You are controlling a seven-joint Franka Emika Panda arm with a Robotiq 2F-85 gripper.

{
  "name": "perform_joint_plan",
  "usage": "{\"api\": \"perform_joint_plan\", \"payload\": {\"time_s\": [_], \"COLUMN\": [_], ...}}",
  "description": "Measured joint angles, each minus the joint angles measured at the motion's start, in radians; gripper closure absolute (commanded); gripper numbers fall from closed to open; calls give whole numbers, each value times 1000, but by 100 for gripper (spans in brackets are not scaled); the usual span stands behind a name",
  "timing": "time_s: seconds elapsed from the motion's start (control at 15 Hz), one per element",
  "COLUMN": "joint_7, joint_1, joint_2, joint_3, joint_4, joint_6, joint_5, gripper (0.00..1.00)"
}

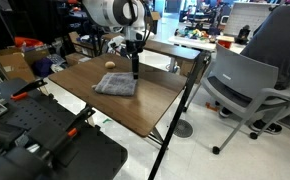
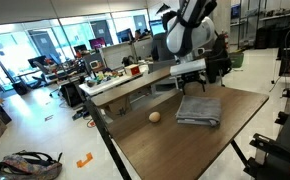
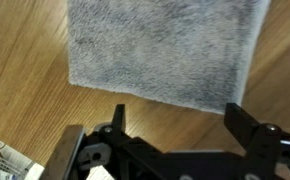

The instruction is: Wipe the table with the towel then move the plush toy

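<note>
My open gripper is hanging over wood just short of the grey towel's edge (image 3: 173, 101). I should move in over the towel and press my open fingers down on its cloth (image 3: 173, 78) before I wipe.
The grey towel (image 1: 115, 84) lies folded flat on the dark wood table (image 1: 135, 108), and also shows in an exterior view (image 2: 199, 109). The small tan egg-shaped object (image 1: 109, 65) sits on the table apart from the towel, and also shows in an exterior view (image 2: 154, 117). My gripper (image 1: 135, 72) points down just over the towel's far edge, as seen in an exterior view (image 2: 203, 87). In the wrist view the gripper (image 3: 175, 112) is open and empty over bare wood (image 3: 25, 70), with the towel (image 3: 165, 45) just beyond the fingertips.
A narrower table (image 1: 180, 48) of the same dark wood stands right behind the dark one. A grey office chair (image 1: 247, 85) is beside the table's corner. Black equipment with orange clamps (image 1: 40, 125) sits at the near side. Cluttered desks (image 2: 125, 72) stand beyond.
</note>
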Motion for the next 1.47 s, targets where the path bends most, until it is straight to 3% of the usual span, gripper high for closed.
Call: {"api": "perform_joint_plan", "payload": {"time_s": [0.13,0.27,0.73,1.13,1.47], "joint_7": [-9,-15,-58,-304,-308], "joint_1": [20,30,-13,-146,-132], "joint_2": [0,0,-18,-68,-59], "joint_3": [-25,-35,17,151,140], "joint_4": [-75,-102,-98,-99,-99], "joint_6": [112,146,145,32,21], "joint_5": [-50,-58,29,165,169], "gripper": [0,0,0,0,0]}}
